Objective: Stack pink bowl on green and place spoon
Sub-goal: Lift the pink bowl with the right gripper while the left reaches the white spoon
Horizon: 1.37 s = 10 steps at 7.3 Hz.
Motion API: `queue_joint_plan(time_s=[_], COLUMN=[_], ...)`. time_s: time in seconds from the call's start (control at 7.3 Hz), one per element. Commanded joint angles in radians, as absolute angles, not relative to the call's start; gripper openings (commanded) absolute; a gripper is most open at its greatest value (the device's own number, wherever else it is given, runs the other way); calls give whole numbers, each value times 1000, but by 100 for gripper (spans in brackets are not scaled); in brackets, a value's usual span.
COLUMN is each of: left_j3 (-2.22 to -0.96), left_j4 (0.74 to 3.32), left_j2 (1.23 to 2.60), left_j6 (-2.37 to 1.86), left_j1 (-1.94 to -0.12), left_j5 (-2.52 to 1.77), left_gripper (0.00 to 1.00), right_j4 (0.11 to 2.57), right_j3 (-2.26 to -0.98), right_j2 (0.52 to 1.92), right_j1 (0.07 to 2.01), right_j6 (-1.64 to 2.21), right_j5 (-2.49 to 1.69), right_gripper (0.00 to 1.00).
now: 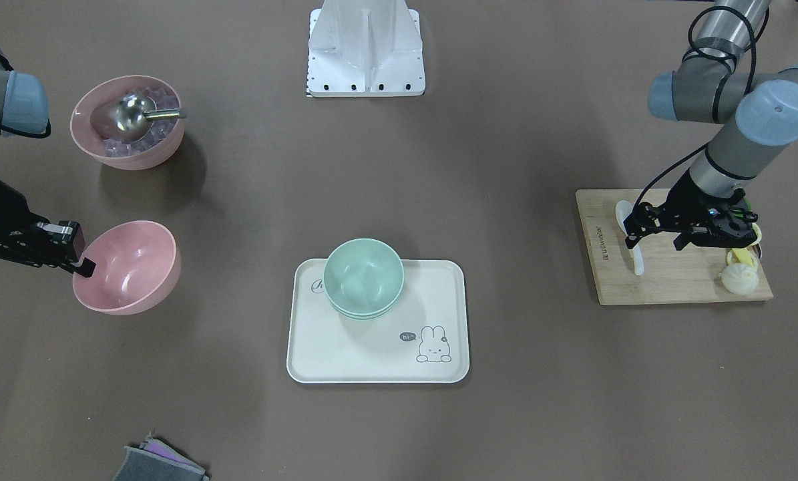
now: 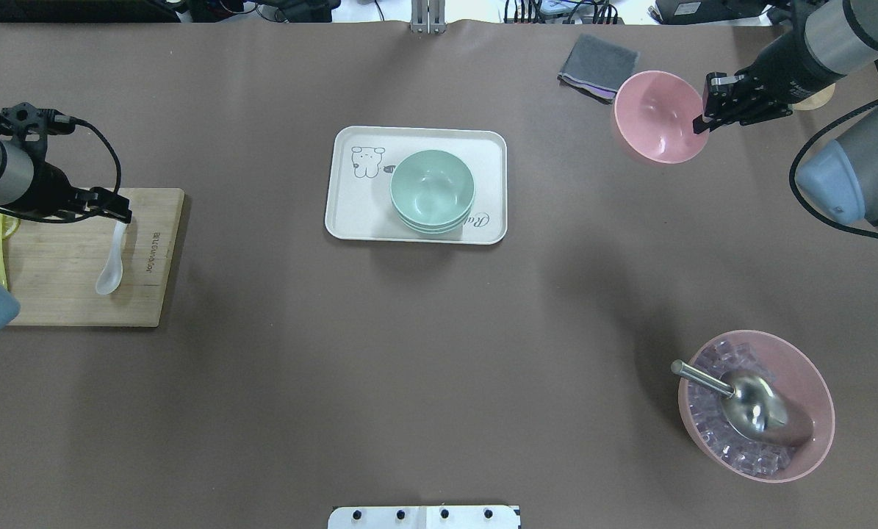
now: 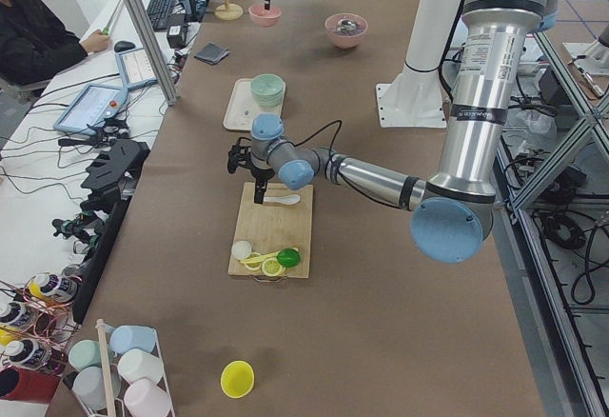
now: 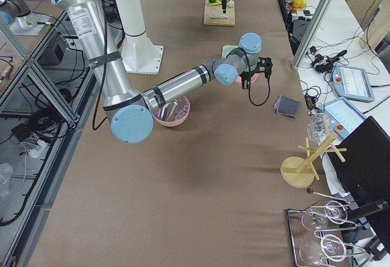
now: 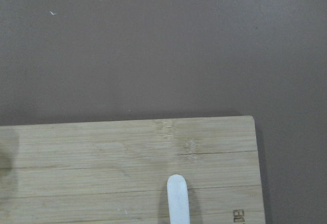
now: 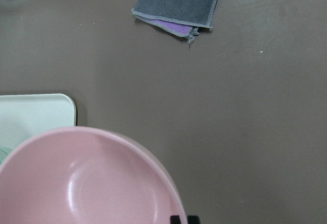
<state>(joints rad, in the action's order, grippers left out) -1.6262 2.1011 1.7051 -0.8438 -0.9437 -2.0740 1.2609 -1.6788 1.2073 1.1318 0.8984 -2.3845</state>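
Observation:
My gripper will place the white spoon [image 1: 638, 261] in the pink bowl, and the spoon's handle should lean out over the pink bowl's rim then, because the spoon reaches across nearly the pink bowl's width [image 1: 127, 268].
A pink bowl [image 1: 131, 267] hangs tilted from my right gripper [image 1: 86, 266], which is shut on its rim; it also shows in the overhead view [image 2: 659, 117] and the right wrist view [image 6: 87, 183]. Green bowls [image 1: 364, 274] are stacked on a white tray [image 1: 372, 354] at mid table. A white spoon [image 2: 110, 272] lies on a wooden cutting board [image 2: 64, 286]. My left gripper [image 2: 117, 211] hovers open over the spoon's handle [image 5: 178, 198], not touching it.
A second pink bowl [image 1: 128, 123] holds ice cubes and a metal scoop. A grey cloth [image 2: 596, 62] lies beside the held bowl. Lemon slices and a bun [image 1: 739, 277] sit on the board's end. The robot base [image 1: 365, 47] stands at the table's robot side.

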Motion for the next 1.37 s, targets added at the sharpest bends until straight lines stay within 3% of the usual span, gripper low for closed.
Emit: queue_joint_plan(time_s=[0.0,0.14,0.55,0.82,1.23], left_j3=[-1606,-1606,-1600,-1600,-1600], left_j4=[2120,2121,2123,2121,2141], left_j2=[1704,1704,1704,1704,1683], left_j6=[-850,-850,-845,-841,-839], left_j1=[-913,-904,-874,-873,-873], left_j5=[-2056,-2042,-2006,-2006,-2006], left_gripper=[84,69,58,43,9], right_j4=[1261,1261,1259,1259,1259], right_j3=[-1687,-1687,-1687,-1687,-1687], right_j2=[1207,1209,1207,1207,1207], right_j1=[1132,1132,1132,1132,1132], right_j6=[907,907,907,907,907], right_j5=[-2385,-2384,-2384,-2382,-2382], right_gripper=[0,0,0,0,0])
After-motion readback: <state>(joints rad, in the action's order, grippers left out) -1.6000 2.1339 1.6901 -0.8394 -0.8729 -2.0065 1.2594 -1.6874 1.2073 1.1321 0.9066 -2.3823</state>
